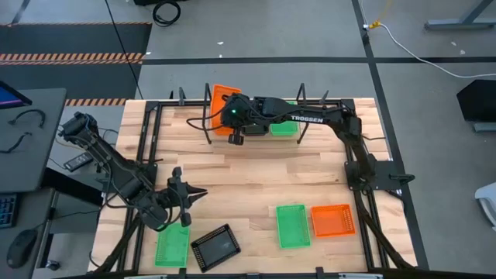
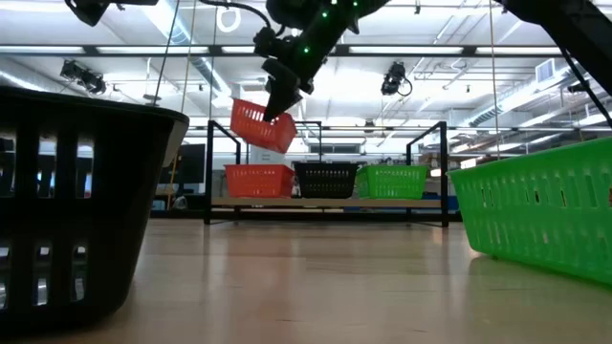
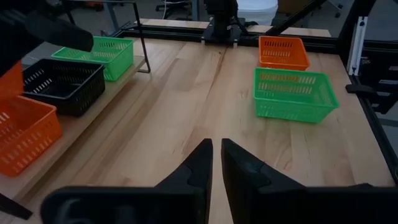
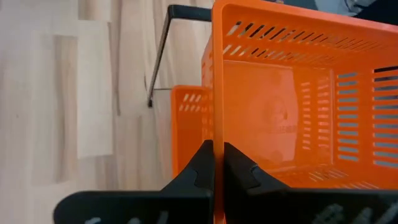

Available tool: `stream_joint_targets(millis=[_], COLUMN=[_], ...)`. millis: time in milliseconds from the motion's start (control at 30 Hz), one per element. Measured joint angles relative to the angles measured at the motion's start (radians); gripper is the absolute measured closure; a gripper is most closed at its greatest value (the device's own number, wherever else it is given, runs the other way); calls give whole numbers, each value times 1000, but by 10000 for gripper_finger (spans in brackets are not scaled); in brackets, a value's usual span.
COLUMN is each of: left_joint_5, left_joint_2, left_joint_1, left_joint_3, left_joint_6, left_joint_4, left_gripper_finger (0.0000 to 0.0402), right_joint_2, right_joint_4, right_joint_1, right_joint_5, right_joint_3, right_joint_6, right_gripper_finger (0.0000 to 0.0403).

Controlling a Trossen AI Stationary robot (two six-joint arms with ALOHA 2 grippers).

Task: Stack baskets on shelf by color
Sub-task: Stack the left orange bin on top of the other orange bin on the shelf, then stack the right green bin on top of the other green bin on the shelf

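Note:
The held orange basket [image 2: 256,127] hangs over the shelf's orange basket [image 2: 258,182], so my right gripper should go on lowering it until its bottom enters that basket, then let go.
My right gripper [image 4: 217,152] reaches to the left end of the shelf [image 2: 325,203] and is shut on an orange basket [image 2: 262,125], held in the air. Below it, an orange basket [image 2: 258,180], a black one [image 2: 328,180] and a green one [image 2: 394,180] stand side by side on the shelf board. My left gripper [image 3: 217,154] hovers shut over the table's near left part, touching nothing. Loose on the tabletop lie a green basket [image 1: 292,225], an orange one [image 1: 333,219], another green one [image 1: 172,246] and a black one [image 1: 215,246]. My right gripper pinches one side wall of the orange basket at its rim [image 4: 219,127], one finger inside the basket and one outside. The fingers [image 2: 279,103] come from above, pointing down. The basket hangs tilted below them, lifted clear, over the orange basket on the shelf [image 4: 186,124].
The shelf's black upright rods [image 2: 208,162] stand at its ends and along the far edge. The right arm [image 1: 310,116] lies over the shelf's middle. Bare tabletop [image 1: 263,174] stretches between the shelf and the loose baskets.

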Motion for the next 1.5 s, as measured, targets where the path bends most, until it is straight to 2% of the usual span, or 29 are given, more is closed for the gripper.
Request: stream_joint_targets(millis=[300, 533, 1000, 1367, 1500], left_joint_5=[-6, -6, -6, -3, 21], left_joint_2=[0, 0, 0, 0, 0], left_joint_1=[0, 0, 1, 1, 1], left_joint_3=[0, 0, 0, 0, 0], left_joint_6=[4, 1, -1, -4, -4], left_joint_4=[0, 1, 1, 1, 1], left_gripper_finger=[365, 366, 369, 368, 372], right_joint_2=[0, 0, 0, 0, -1], right_joint_4=[55, 113, 115, 125, 39], right_joint_1=[-28, -29, -30, 0, 45], right_joint_5=[-52, -53, -50, -55, -56], right_joint_3=[-67, -116, -117, -116, -116], right_joint_6=[0, 0, 1, 1, 1], right_gripper_finger=[395, 394, 317, 305, 304])
